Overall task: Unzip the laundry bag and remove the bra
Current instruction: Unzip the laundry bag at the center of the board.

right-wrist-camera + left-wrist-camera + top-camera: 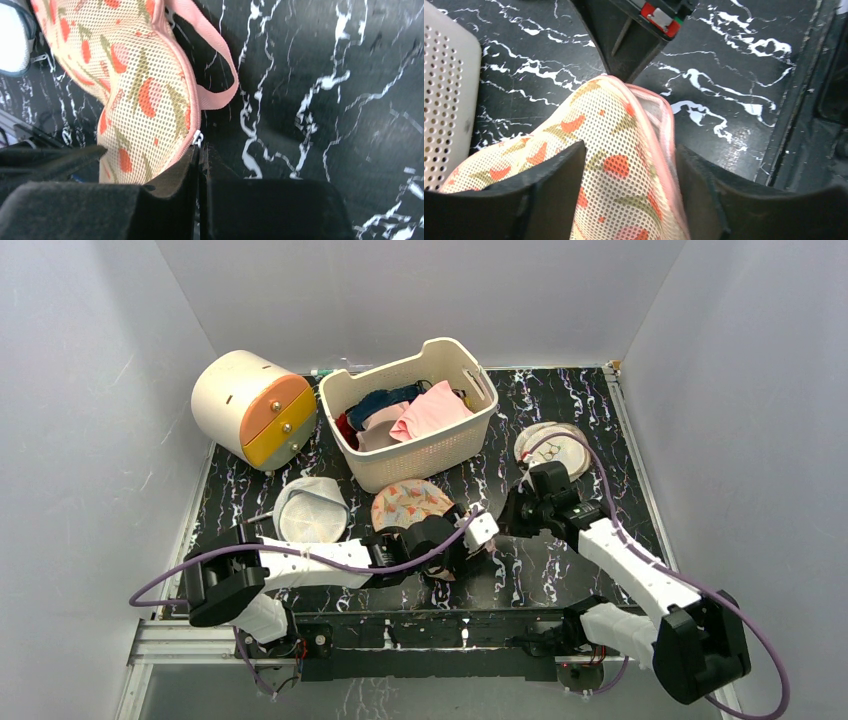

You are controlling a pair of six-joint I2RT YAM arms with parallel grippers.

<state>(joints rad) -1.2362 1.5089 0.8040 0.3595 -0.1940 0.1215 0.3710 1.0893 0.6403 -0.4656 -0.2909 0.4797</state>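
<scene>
The laundry bag's edge (653,145) is loose between my left gripper's fingers. Next, my left gripper closes tightly on the pink trim (668,192) before my right gripper pulls the zipper pull.
The laundry bag (408,502), beige mesh with a red-orange floral print and pink trim, lies on the black marbled table in front of the basket. My left gripper (450,544) stands open, with the bag's (619,165) trimmed edge lying in the gap between its fingers (630,150). My right gripper (489,528) is shut at the bag's (130,85) zipper line, its tips (200,147) pinching the small white zipper pull (198,137). A pink loop strap (216,60) hangs off the bag. The bra is hidden.
A white perforated basket (420,462) holding pink and dark blue garments stands behind the bag. A beige drum (250,405) with an orange-yellow face sits at the back left. A white dome mesh bag (310,508) and a round mesh disc (552,445) flank the work area.
</scene>
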